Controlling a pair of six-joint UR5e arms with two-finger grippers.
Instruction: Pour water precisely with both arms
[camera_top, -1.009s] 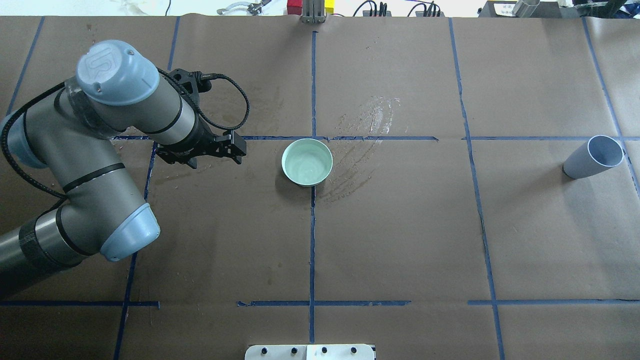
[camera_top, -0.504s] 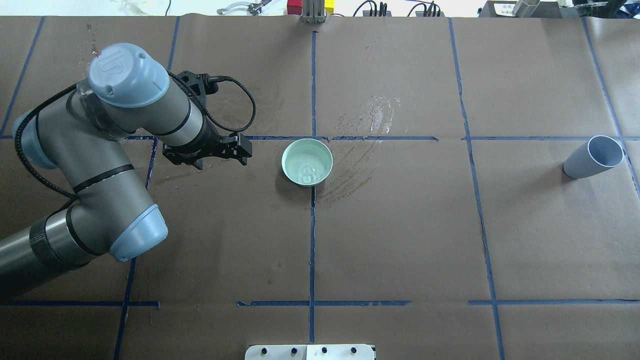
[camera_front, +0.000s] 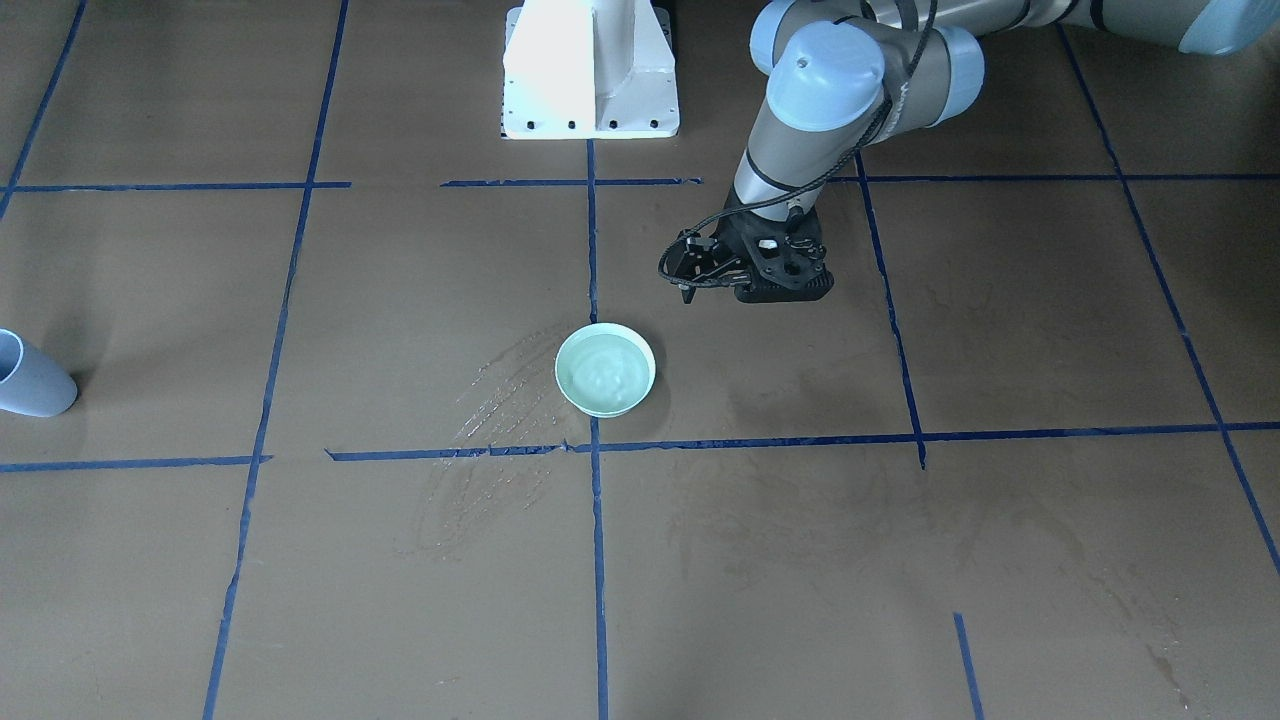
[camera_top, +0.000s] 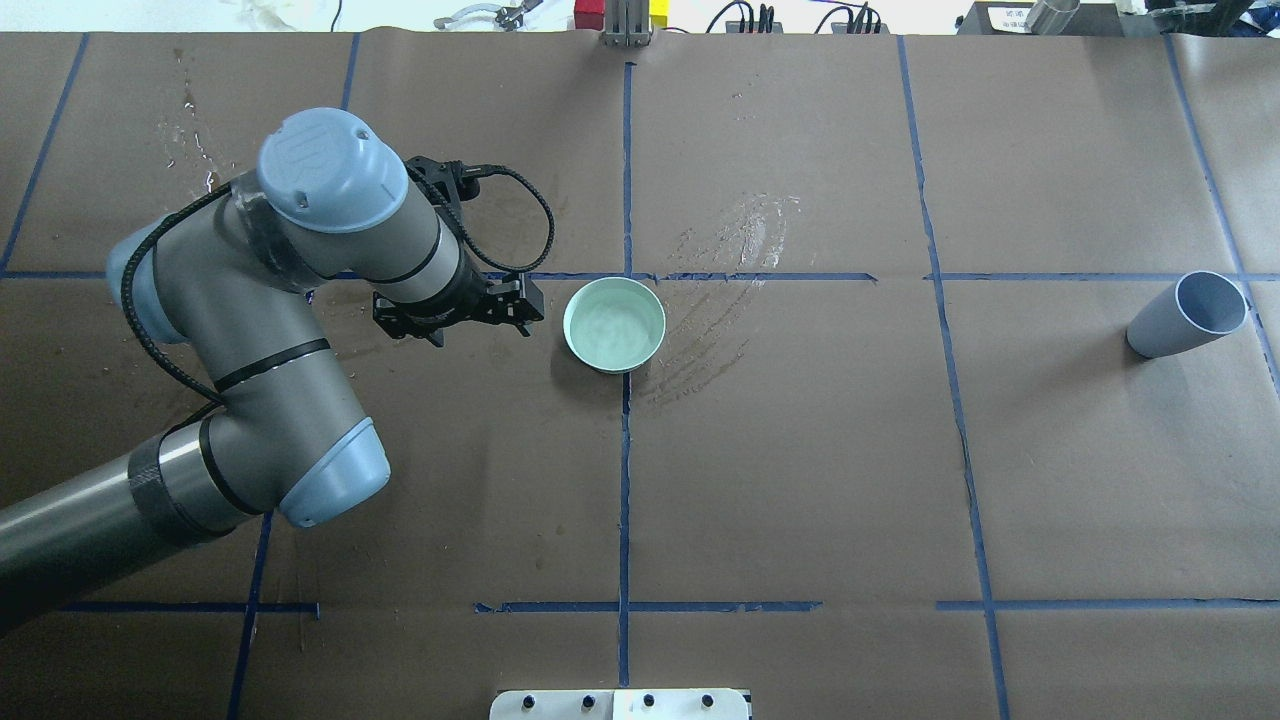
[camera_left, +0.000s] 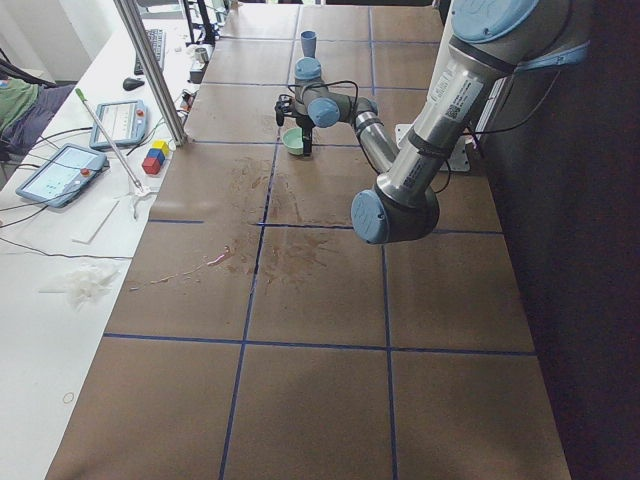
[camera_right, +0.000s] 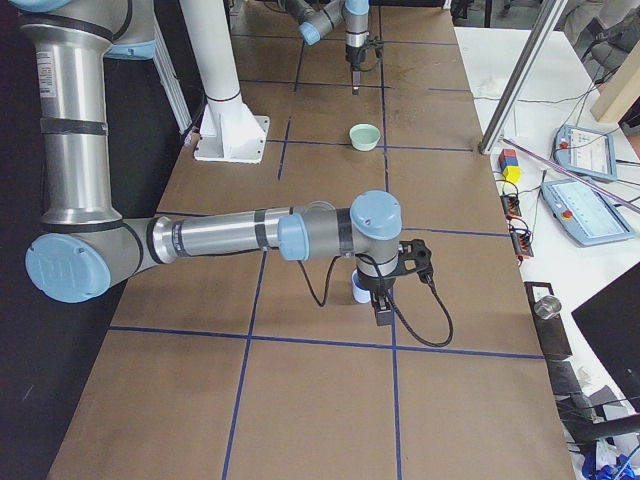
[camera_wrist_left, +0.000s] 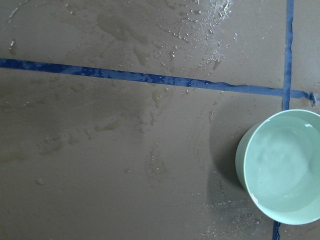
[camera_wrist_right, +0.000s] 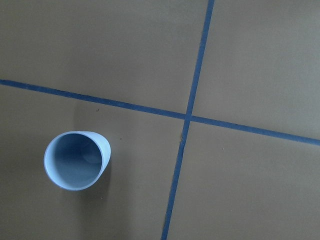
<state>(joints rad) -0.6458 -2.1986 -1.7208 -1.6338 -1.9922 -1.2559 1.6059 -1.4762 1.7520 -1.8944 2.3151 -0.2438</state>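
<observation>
The water (camera_front: 603, 377) is lower than the pale green bowl's rim (camera_front: 605, 324). The water will ripple and slosh but stay inside when I carry the bowl.
A pale green bowl (camera_top: 614, 324) stands at the table's centre and holds water (camera_wrist_left: 285, 167), a faint sheen. My left gripper (camera_top: 527, 312) hovers just left of the bowl, apart from it, open and empty; it also shows in the front view (camera_front: 688, 287). A light blue cup (camera_top: 1187, 315) stands at the far right and shows from above in the right wrist view (camera_wrist_right: 75, 160). My right gripper (camera_right: 381, 312) shows only in the exterior right view, above and well short of the cup (camera_right: 360, 291), apart from it; I cannot tell if it is open or shut.
Glistening streak marks (camera_top: 740, 240) lie on the brown paper right of the bowl, and wet spots (camera_wrist_left: 165, 95) to its left. The white pedestal (camera_front: 590, 70) stands at the robot's side. A metal post (camera_right: 520, 80), coloured blocks (camera_right: 510, 165) and tablets line the far edge.
My left arm has moved slightly right, bringing its gripper, already just left of the bowl, a little closer to it. The water's surface rippled. The cup has not moved.
</observation>
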